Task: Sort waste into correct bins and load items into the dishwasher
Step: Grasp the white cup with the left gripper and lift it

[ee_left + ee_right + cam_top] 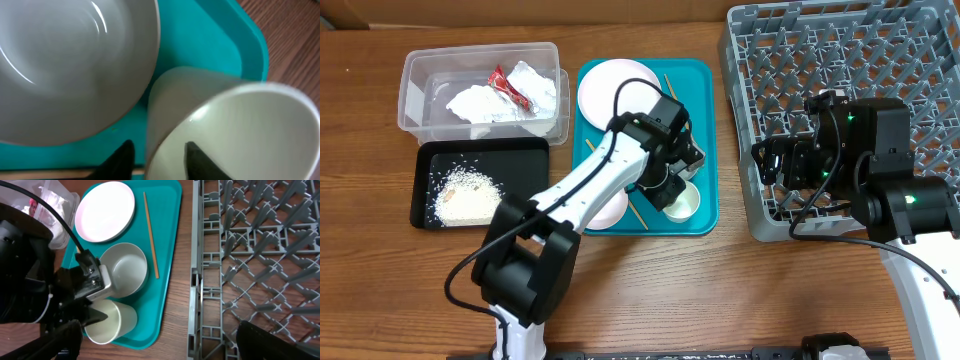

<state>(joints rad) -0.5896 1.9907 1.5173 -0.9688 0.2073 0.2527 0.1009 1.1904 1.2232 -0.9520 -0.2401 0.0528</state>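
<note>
I should take the cup with my right gripper and load it, because my left gripper is on the small white cup's rim (694, 203) and the grey dish rack (773, 207) is under my right gripper.
My left gripper (672, 190) is closing on the wall of the small white cup (682, 205) at the front right corner of the teal tray (705, 130). In the left wrist view, one finger is inside and one outside the cup (240, 130), with the gripper (159, 160) straddling its rim. A white bowl (125, 270), a white plate (105, 212) and a chopstick (150, 235) lie on the same tray. My right gripper (160, 347) is open and empty over the front left of the grey dish rack (840, 60).
The clear tub (420, 90) at the back left holds napkins (485, 102) and the red packet (508, 88). The black tray (520, 160) in front of it holds the rice heap (465, 195). A pale-pink plate (610, 210) lies under my left arm.
</note>
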